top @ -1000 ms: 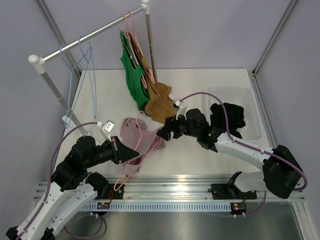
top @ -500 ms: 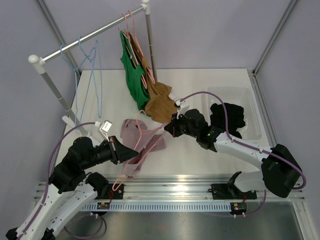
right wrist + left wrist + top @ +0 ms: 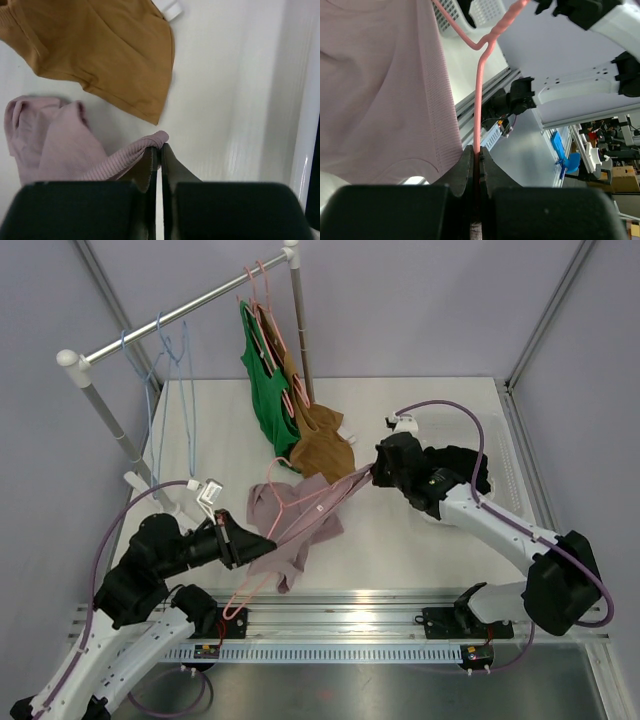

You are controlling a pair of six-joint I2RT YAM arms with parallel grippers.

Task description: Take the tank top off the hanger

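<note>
My right gripper is holding the strap (image 3: pixel 358 480), and the tank top (image 3: pixel 318 512) stretches away from the hanger wire in my left gripper. My right gripper should now hold on until the hanger slides free.
The mauve ribbed tank top (image 3: pixel 296 532) hangs low over the table on a pink wire hanger (image 3: pixel 241 592). My left gripper (image 3: pixel 264 549) is shut on the hanger (image 3: pixel 479 100) wire, with the tank top (image 3: pixel 380 90) draped to its left in the left wrist view. My right gripper (image 3: pixel 372 476) is shut on one strap of the tank top (image 3: pixel 55 145) and holds it stretched out to the right. In the right wrist view the strap's end folds over the tips of my right gripper (image 3: pixel 160 148).
A rail (image 3: pixel 180 312) at the back carries a green top (image 3: pixel 266 390) and a brown top (image 3: pixel 320 445) on pink hangers, and bare blue hangers (image 3: pixel 170 370). A white bin (image 3: pixel 505 455) with a black garment (image 3: pixel 462 472) sits right.
My right gripper has closed on the tank top's strap and drawn back to the right, stretching the cloth away from the hanger. The blue hangers have swung a little.
</note>
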